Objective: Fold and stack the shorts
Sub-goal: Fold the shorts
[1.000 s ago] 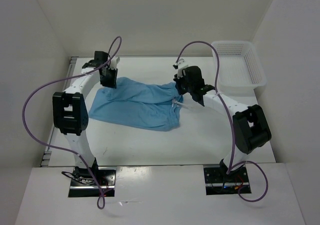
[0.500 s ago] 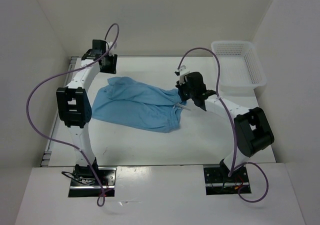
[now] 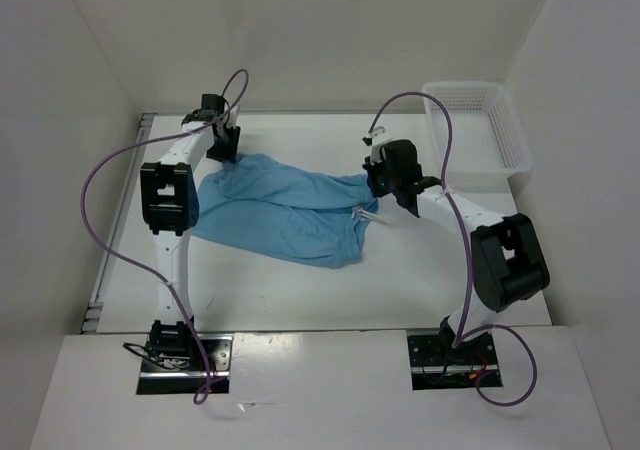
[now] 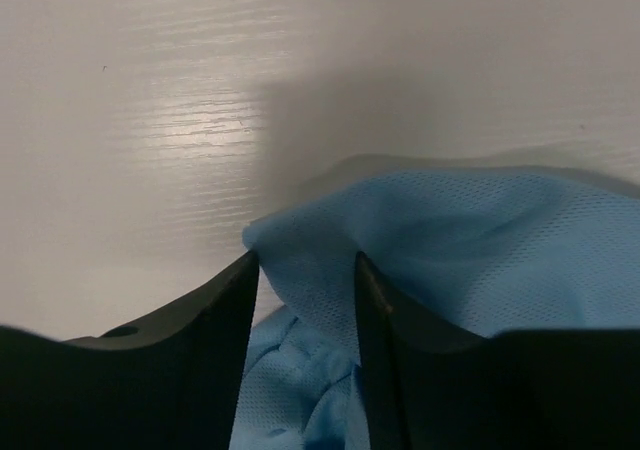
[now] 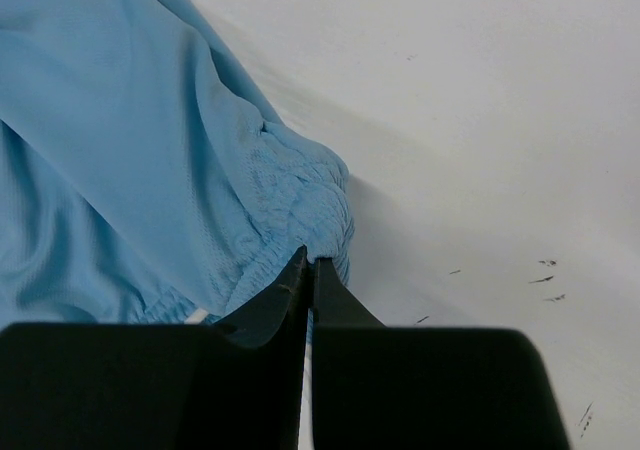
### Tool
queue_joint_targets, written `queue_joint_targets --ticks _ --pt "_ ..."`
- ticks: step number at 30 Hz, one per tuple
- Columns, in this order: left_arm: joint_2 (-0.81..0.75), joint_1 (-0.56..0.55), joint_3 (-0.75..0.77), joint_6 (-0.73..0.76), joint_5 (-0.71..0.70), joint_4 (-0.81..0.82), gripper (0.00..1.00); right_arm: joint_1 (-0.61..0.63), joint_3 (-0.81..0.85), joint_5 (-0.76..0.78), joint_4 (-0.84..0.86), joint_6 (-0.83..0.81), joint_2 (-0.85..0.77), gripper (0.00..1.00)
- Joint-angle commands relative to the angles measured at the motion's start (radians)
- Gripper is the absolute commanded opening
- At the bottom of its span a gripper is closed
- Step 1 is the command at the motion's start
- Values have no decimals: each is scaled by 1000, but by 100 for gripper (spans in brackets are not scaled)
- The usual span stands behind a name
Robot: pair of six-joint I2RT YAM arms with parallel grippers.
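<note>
My left gripper should pinch that corner of the shorts, the far one that lies over crumpled fabric, and pull it away from my right gripper before laying it flat.
The light blue shorts lie stretched across the table between both arms, their white drawstring at the right end. My left gripper is at the far left corner of the shorts, part open around a bunched fold of the leg fabric. That fold fills the gap between the fingers of the left gripper. My right gripper is shut on the gathered waistband at the shorts' right end. In the right wrist view the right gripper has its jaws pressed together on it.
A white plastic mesh basket stands at the far right corner of the table. White walls close in the table at the back and on both sides. Purple cables loop above both arms.
My left gripper swung back toward the far wall, then came slightly right. My right gripper moved right. The shorts are now a little further right.
</note>
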Motion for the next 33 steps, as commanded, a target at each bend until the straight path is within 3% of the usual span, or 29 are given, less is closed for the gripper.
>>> queue_joint_targets --ticks 1,3,6,10,11,12,17,25,33 --pt "5 18 26 3 33 -22 53 0 40 -15 -6 -6 11 0" --pt "5 19 17 3 62 -22 57 0 40 -26 -6 -6 11 0" --pt "25 19 17 3 110 -12 55 0 40 -26 -6 -16 11 0" --pt "57 -1 29 3 151 -84 24 0 49 -16 -6 -16 11 0" --pt "57 -1 29 3 200 -84 7 0 58 -5 -6 -16 11 0" --pt "37 -1 17 3 225 -95 4 0 58 -5 -6 -16 11 0" --pt "-140 32 -26 3 260 1 0 0 78 15 14 -6 0 0" --pt "-283 71 122 3 233 -12 0 -11 129 24 44 3 -18 0" --pt "-394 80 11 3 167 32 0 -11 110 35 66 3 -40 0"
